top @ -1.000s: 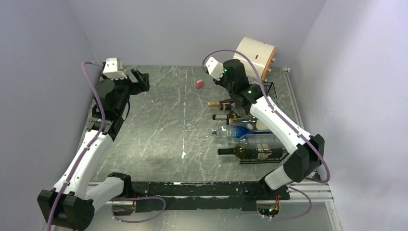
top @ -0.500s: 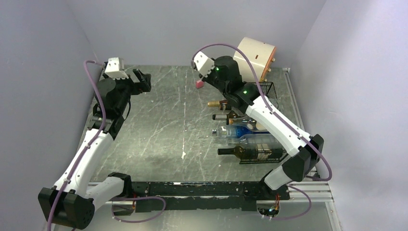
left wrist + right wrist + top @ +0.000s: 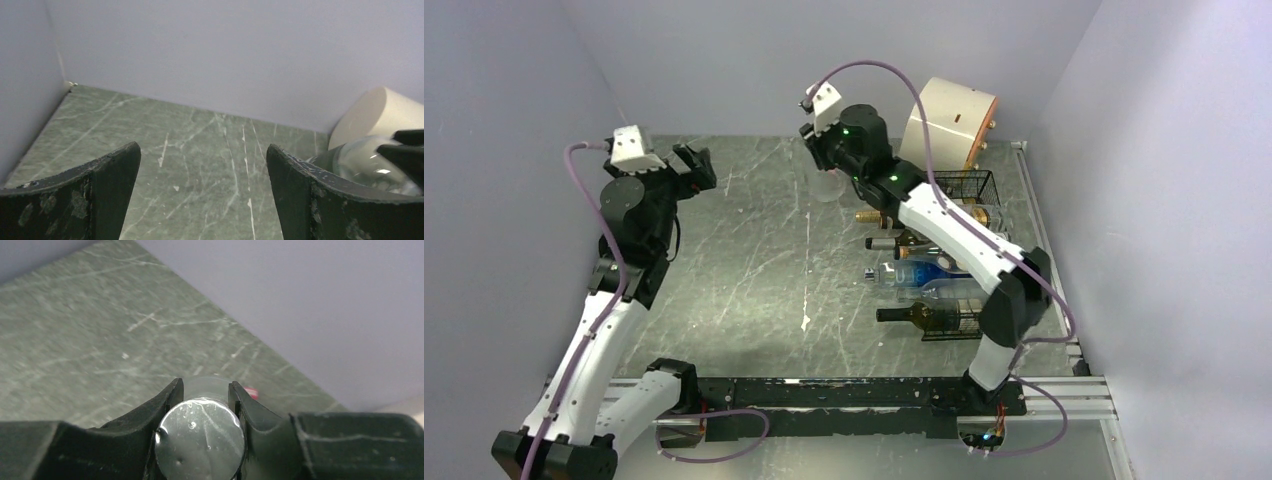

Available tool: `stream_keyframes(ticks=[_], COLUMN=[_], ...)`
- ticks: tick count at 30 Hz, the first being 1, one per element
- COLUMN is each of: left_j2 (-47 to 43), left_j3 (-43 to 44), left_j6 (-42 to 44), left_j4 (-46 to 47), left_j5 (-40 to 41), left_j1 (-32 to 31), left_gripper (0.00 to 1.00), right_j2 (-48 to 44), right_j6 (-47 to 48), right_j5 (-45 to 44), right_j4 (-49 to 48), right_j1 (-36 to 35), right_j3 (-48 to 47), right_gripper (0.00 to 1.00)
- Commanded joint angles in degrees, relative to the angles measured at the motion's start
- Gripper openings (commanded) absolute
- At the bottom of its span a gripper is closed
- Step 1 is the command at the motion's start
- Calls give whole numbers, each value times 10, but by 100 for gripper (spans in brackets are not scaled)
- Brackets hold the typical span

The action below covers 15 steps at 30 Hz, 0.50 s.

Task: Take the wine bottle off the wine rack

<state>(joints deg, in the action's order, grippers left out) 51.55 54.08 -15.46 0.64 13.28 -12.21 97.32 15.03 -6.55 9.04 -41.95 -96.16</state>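
The clear glass bottle (image 3: 826, 184) is upright and there is open marble (image 3: 770, 206) toward the robot's left gripper, so the right gripper carries on going there and lets go once the bottle's base stands.
The black wire wine rack (image 3: 977, 183) stands at the right with several bottles lying in it, necks to the left: a dark wine bottle (image 3: 924, 316) nearest, a blue and clear bottle (image 3: 924, 274) above it. My right gripper (image 3: 821, 160) is shut on the silver cap (image 3: 200, 440) of a clear glass bottle (image 3: 825, 186), held upright at the back centre, left of the rack. That bottle also shows at the right of the left wrist view (image 3: 367, 165). My left gripper (image 3: 697, 166) is open and empty at the back left (image 3: 202, 150).
A cream cylindrical drum (image 3: 954, 118) lies behind the rack, against the back wall. A small pink object (image 3: 251, 392) lies on the marble table just beyond the held bottle. Grey walls close in on the left, back and right.
My right gripper has swung left, away from the rack toward the back centre, now with the clear bottle hanging upright in it. My left arm has shifted slightly left.
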Motion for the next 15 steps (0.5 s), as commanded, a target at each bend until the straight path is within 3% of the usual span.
stream_keyframes(ticks=[1,7,15], left_j2=[-14,-21,-28], left_j3=[36,48,40], left_j6=[11,17,31], left_j4=[-10,-25,-16], left_j5=[64,90,103], left_j1=[-1,-14,-36], left_gripper=[99,100,95], right_j2=[47,171,322], right_j6=[-126,-207,-208], right_j5=[23,40,36], right_j4=[-143,-125,-70], right_j1=[0,-1,-15], right_j3=[-80,-183,-332], right_gripper=[0,0,0])
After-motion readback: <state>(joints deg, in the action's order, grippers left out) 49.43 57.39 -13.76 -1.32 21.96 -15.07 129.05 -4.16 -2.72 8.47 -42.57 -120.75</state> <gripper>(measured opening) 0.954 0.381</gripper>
